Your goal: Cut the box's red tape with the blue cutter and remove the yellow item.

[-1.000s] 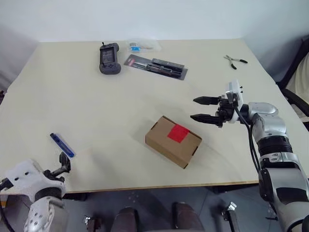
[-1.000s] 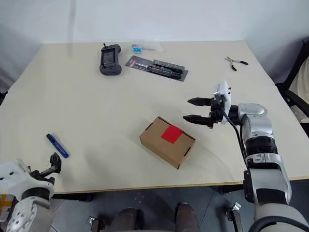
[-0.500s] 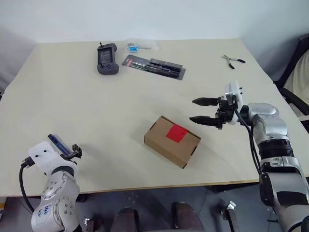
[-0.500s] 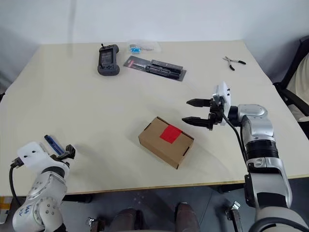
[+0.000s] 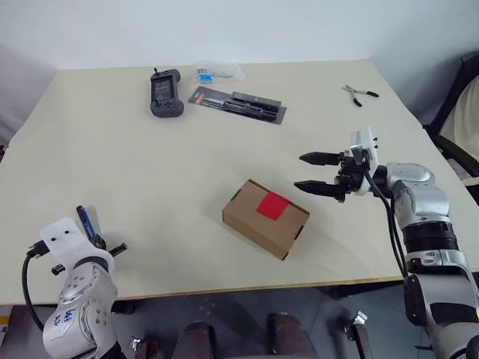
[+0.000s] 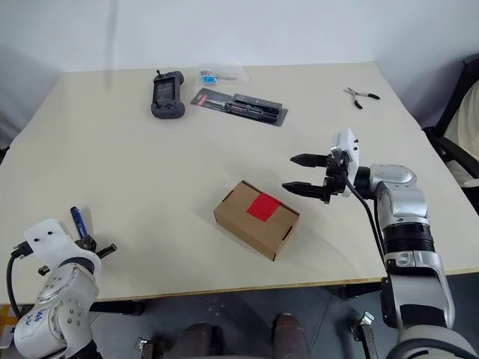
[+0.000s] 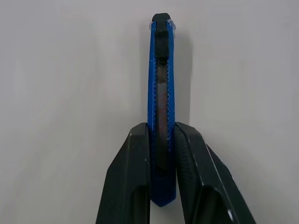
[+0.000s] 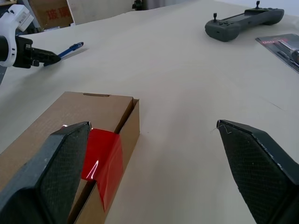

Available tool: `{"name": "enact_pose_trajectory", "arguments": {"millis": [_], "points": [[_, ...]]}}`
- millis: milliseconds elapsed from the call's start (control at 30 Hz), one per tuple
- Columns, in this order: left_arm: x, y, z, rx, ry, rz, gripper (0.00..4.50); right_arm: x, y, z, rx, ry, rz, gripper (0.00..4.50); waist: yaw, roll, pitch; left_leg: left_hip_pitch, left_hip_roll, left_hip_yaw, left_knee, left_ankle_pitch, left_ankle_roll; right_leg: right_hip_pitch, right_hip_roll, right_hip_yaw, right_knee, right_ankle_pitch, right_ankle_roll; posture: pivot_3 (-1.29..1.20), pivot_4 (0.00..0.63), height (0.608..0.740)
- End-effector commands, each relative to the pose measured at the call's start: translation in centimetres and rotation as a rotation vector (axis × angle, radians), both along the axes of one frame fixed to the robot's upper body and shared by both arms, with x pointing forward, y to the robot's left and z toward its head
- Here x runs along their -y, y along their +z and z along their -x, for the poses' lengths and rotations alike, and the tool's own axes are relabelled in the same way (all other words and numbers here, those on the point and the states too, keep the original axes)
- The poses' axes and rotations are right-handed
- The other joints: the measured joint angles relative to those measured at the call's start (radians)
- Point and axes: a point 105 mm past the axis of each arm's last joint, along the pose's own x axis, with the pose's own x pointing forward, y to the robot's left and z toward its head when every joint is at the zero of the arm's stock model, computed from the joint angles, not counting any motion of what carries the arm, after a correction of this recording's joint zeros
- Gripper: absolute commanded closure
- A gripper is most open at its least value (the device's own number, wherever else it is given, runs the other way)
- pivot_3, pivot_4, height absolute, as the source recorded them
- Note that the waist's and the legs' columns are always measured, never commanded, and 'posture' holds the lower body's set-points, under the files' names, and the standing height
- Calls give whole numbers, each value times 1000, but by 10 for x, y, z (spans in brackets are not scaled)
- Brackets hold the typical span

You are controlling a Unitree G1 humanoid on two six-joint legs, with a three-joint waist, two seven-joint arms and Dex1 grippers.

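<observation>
The red tape (image 8: 102, 159) crosses a dark gap (image 8: 126, 116) along the box's edge. I therefore expect the red tape to split along that gap when I pull the blue cutter through.
The brown box (image 5: 266, 217) lies mid-table with the red tape (image 5: 274, 204) on its top face. The blue cutter (image 7: 161, 70) is held just above the table near the front left edge. My left gripper (image 7: 161, 128) is shut on its blade end, a black finger pressing each side. From the head, the cutter (image 5: 84, 222) sticks out past the left wrist. My right gripper (image 5: 299, 170) hangs open just right of the box, pointing at it, and its own view shows the tape (image 8: 103, 154) folding over the box's edge. The yellow item is hidden.
At the far side lie a grey handheld controller (image 5: 166, 90), a long black blister pack (image 5: 239, 103), a clear bag (image 5: 217, 72) and small pliers (image 5: 361, 92). The table's front edge (image 5: 224, 288) runs nearer me than the box and the left gripper.
My left gripper moved forward over the cutter's end and closed on it. The right gripper stayed open in place beside the box.
</observation>
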Motion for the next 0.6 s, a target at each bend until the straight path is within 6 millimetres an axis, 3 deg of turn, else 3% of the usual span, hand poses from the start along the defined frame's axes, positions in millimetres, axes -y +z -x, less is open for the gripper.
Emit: {"name": "enact_pose_trajectory", "arguments": {"millis": [33,200,467,600], "points": [[-12,-19,13,-104,57,20,4081,1,15,1,54,-4,-15,0,0,0,0,0,0,0,0,0,0,0,0,0,0,0,0,0,150,740],[-10,-15,10,-78,8,38,4081,1,14,2,53,-6,-10,0,0,1,0,0,0,0,0,0,0,0,0,0,0,0,0,0,150,740],[12,10,-7,26,-426,-19,4081,-16,22,19,52,97,84,0,3,2,1,-1,0,-1,0,0,0,0,-1,-1,0,0,0,0,150,740],[24,19,-5,38,-689,-85,4081,-37,39,25,107,161,65,0,1,2,2,-2,0,-2,0,-1,0,0,-1,-3,0,-1,-2,0,150,740]]}}
